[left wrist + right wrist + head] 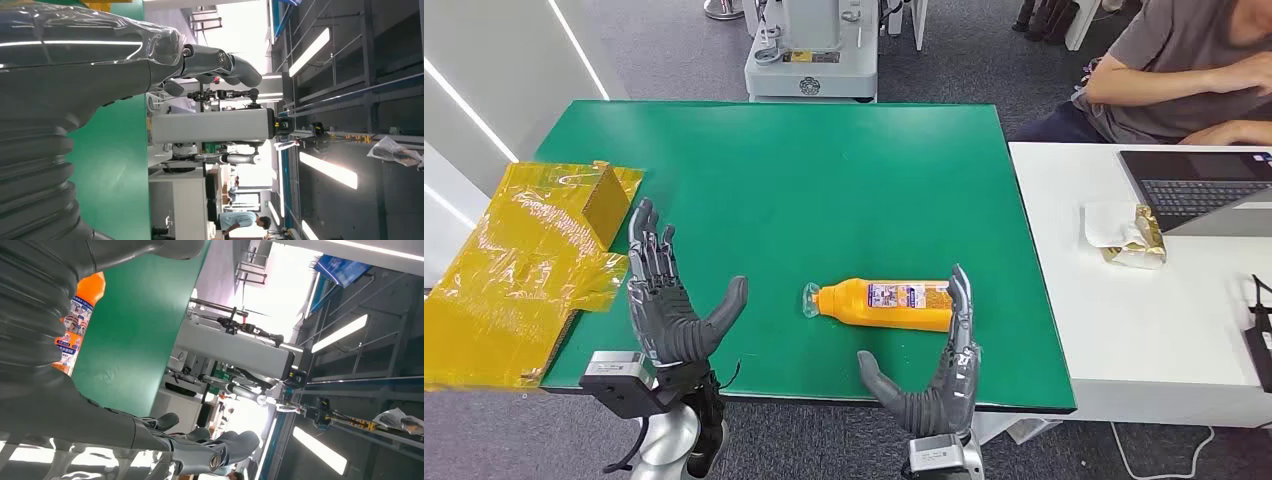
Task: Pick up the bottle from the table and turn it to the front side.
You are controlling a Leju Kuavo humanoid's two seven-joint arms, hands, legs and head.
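The label facing up is full of small printed panels (897,295), so I should expect to find a big brand label hidden underneath when I turn the bottle (879,304).
An orange bottle (884,303) with a white and blue label and a clear cap lies on its side on the green table (824,190), cap pointing left. My right hand (934,370) stands open just in front of it, fingers upright beside the bottle's right end, thumb spread out to the left, nothing held. My left hand (667,300) is open near the table's front left, fingers raised, well left of the bottle. In the right wrist view the bottle (75,330) shows past the hand's grey cover (30,340). The left wrist view has the left hand's fingers (220,62) extended over the table.
Yellow crinkled plastic sheets (524,260) with a cardboard piece lie over the table's left edge. A white desk (1144,300) on the right carries a laptop (1204,185) and a wrapped packet (1129,235); a person (1174,70) sits behind it. A grey machine (809,50) stands beyond the table.
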